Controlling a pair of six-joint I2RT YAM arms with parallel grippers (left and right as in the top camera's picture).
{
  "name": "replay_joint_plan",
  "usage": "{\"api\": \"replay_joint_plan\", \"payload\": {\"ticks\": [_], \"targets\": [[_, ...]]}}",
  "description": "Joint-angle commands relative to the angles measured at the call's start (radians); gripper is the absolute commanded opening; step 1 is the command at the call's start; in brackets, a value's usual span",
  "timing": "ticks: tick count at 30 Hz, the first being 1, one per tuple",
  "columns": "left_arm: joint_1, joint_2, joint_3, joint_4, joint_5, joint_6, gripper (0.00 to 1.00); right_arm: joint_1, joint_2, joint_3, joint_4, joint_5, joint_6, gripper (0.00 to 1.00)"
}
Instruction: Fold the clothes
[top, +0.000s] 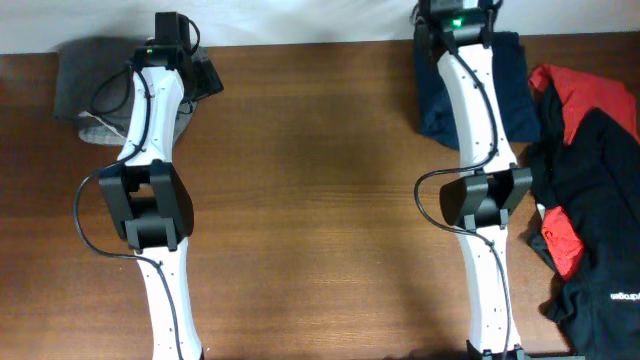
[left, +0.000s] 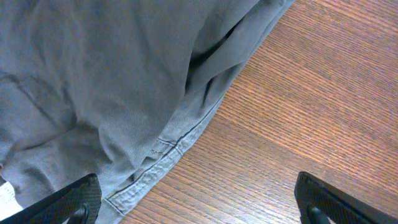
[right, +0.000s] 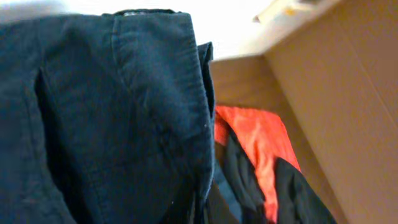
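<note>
My right gripper should keep laying down the navy cloth it holds until the cloth rests, then let go, because the cloth is over the navy garment's far end and the rest lies spread out.
A grey garment lies bunched at the table's far left; its loose folds fill the upper left of the left wrist view. My left gripper hovers at its right edge, open wide and empty, one finger over the hem and the other over bare wood. The navy garment lies at the far right and fills the right wrist view close up. My right gripper is over it at the far edge; its fingers are hidden by the cloth. Red-and-black garments lie heaped at the right, also in the right wrist view.
The brown wooden table stretches between the two arms. A white surface borders the table's far edge. The red-and-black heap reaches the table's right and front edges.
</note>
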Motion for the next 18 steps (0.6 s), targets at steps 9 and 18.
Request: {"api": "replay_joint_plan", "payload": {"ticks": [9, 18], "targets": [[-0.002, -0.054, 0.025, -0.002, 0.011, 0.012, 0.99, -0.214, -0.066, 0.027, -0.058, -0.312, 0.031, 0.04], [-0.002, -0.054, 0.025, -0.003, 0.011, 0.012, 0.99, -0.288, -0.063, -0.019, -0.049, -0.601, -0.008, 0.64]]}}
